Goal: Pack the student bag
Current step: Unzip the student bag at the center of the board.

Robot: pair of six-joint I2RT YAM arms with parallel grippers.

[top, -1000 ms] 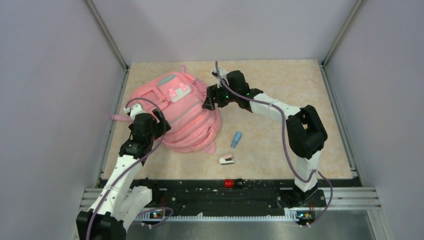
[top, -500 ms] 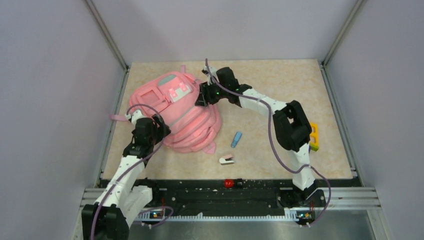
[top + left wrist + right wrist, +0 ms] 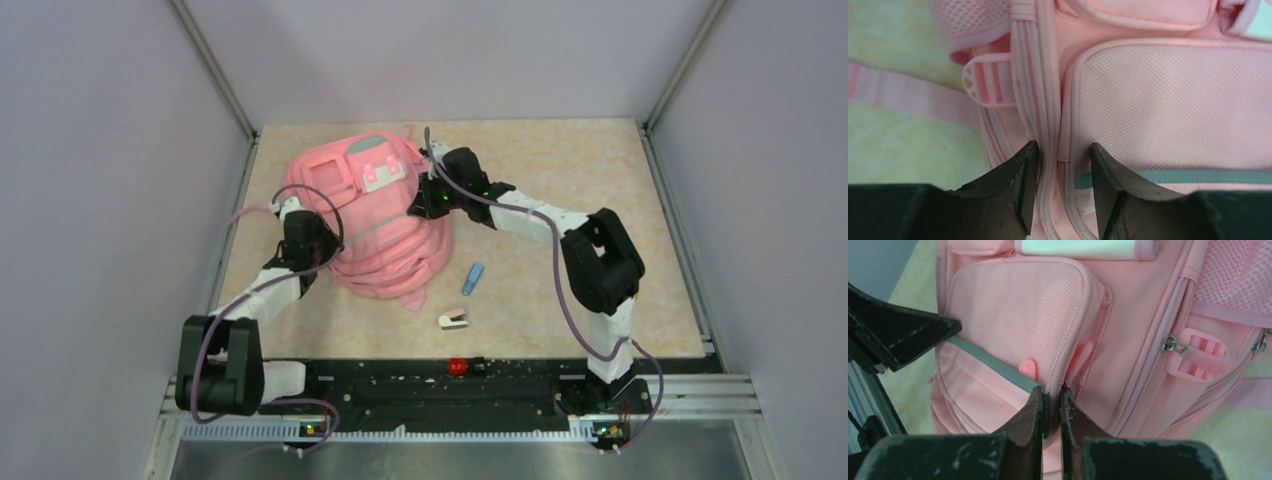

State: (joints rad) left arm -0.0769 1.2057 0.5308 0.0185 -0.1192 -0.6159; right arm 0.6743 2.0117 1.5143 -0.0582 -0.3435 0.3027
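The student bag slants, its top (image 3: pixel 345 145) tilting toward the loose strap, so I should swing it straight before my left gripper retakes the bag's zip seam (image 3: pixel 1031 82).
The student bag (image 3: pixel 372 215), large, soft and pink, lies at the back left of the table. My left gripper (image 3: pixel 316 243) is at its left side. In the left wrist view, that gripper (image 3: pixel 1063 150) has closed partway onto the raised zip seam beside a mesh pocket (image 3: pixel 1168 100), and fabric fills the gap. My right gripper (image 3: pixel 425 200) is at the bag's right side. In the right wrist view it (image 3: pixel 1051 392) is shut on the edge of the mesh front pocket (image 3: pixel 1013 310), pinching the trim between its pads.
A small blue item (image 3: pixel 473 278) and a small white item (image 3: pixel 453 320) lie on the table right of the bag. A red knob (image 3: pixel 458 366) sits on the front rail. A loose pink strap (image 3: pixel 913 95) trails off the bag's left side near the wall.
Both grippers have closed on the bag. The bag has shifted back and to the right and turned clockwise. The left arm has reached further forward.
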